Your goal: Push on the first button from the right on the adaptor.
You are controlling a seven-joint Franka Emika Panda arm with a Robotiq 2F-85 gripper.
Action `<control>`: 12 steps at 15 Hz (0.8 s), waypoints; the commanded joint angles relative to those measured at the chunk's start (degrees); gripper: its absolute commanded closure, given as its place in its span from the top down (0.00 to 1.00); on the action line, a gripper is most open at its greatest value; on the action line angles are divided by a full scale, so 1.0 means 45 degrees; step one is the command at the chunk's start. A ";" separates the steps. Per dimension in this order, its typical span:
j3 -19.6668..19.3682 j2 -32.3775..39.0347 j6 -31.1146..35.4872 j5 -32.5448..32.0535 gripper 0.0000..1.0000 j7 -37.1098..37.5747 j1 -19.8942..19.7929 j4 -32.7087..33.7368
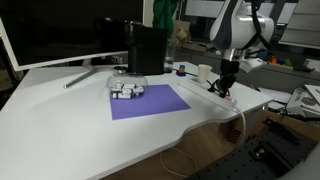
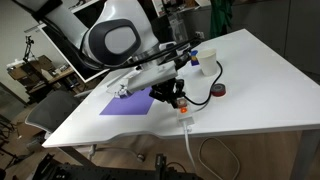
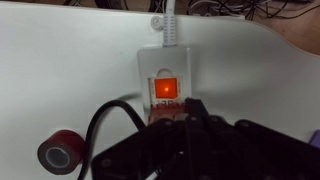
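The gripper's closed fingers are next to the near corner of the lit button (image 3: 177, 99), so the robot should move them over the button's middle (image 3: 166, 88) before it presses down.
The adaptor is a white power strip (image 3: 166, 68) lying on the white table, also seen in both exterior views (image 1: 205, 92) (image 2: 185, 121). Its switch button (image 3: 166, 90) glows orange-red in the wrist view. My gripper (image 3: 172, 110) has its fingers together and its tips are just short of the lit button. It hangs over the strip in both exterior views (image 1: 224, 85) (image 2: 176, 100). A black cable (image 3: 100, 128) plugs in beside the fingers.
A purple mat (image 1: 148, 101) holds a small heap of white and grey pieces (image 1: 127, 90). A red tape roll (image 3: 60, 151) (image 2: 219, 91) lies near the strip. A monitor (image 1: 60, 30), a black box (image 1: 148, 48) and a white cup (image 2: 195, 60) stand further back. The table edge is close (image 1: 215, 112).
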 commanded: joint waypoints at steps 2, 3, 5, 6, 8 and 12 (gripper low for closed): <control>-0.0034 0.0310 -0.0788 -0.0342 0.00 0.0245 -0.0435 0.0573; -0.0088 0.0210 -0.0931 -0.0378 0.00 0.0231 -0.0472 0.0547; -0.0274 0.0062 -0.1247 -0.0552 0.00 0.0253 -0.0480 0.0502; -0.0326 0.0001 -0.1326 -0.0632 0.00 0.0227 -0.0518 0.0491; -0.0517 -0.0023 -0.1369 -0.0744 0.00 0.0298 -0.0510 0.0543; -0.0567 0.0140 -0.1033 -0.1040 0.00 0.0056 -0.0617 0.0794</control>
